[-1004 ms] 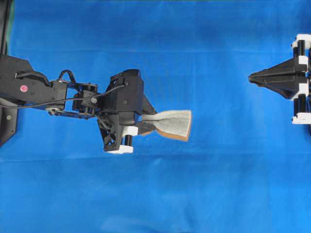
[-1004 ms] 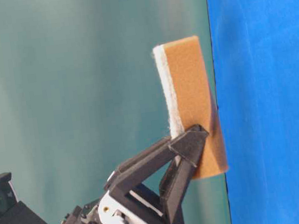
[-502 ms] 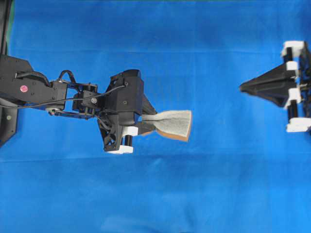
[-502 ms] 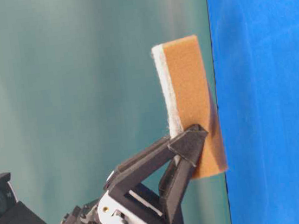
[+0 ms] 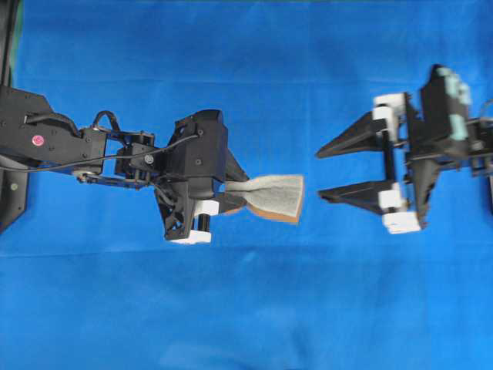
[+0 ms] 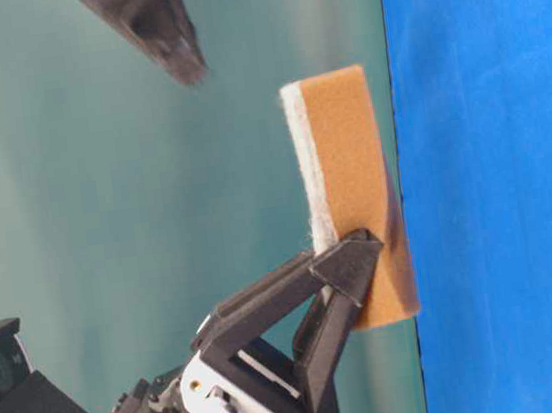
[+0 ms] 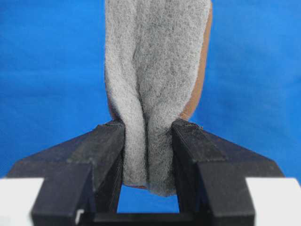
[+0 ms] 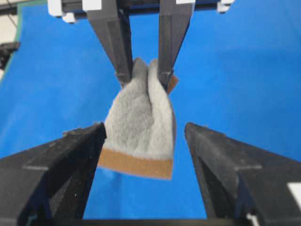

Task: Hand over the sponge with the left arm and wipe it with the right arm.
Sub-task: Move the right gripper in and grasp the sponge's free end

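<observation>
The sponge's loose end (image 5: 290,196) stays wide past the crease, so I expect the pinched end (image 5: 238,187) to spread flat again when I wipe with the sponge.
The sponge (image 5: 276,196), grey-white on top with an orange-tan layer below, is held above the blue cloth, its near end pinched and creased. My left gripper (image 5: 235,193), on the arm with the red sticker, is shut on it; this also shows in the left wrist view (image 7: 148,131) and the table-level view (image 6: 355,257). My right gripper (image 5: 320,175), with teal patches, is open just right of the sponge's free end, not touching it. In the right wrist view the sponge (image 8: 141,125) hangs ahead, between the spread fingers (image 8: 70,165).
The blue cloth (image 5: 246,308) covers the whole table. A black mount (image 5: 11,185) stands at the left edge beside the left arm's base. One right finger (image 6: 159,29) shows blurred at the top of the table-level view.
My right gripper has moved left toward the sponge, turned, and opened from shut. The left gripper and the sponge have not moved.
</observation>
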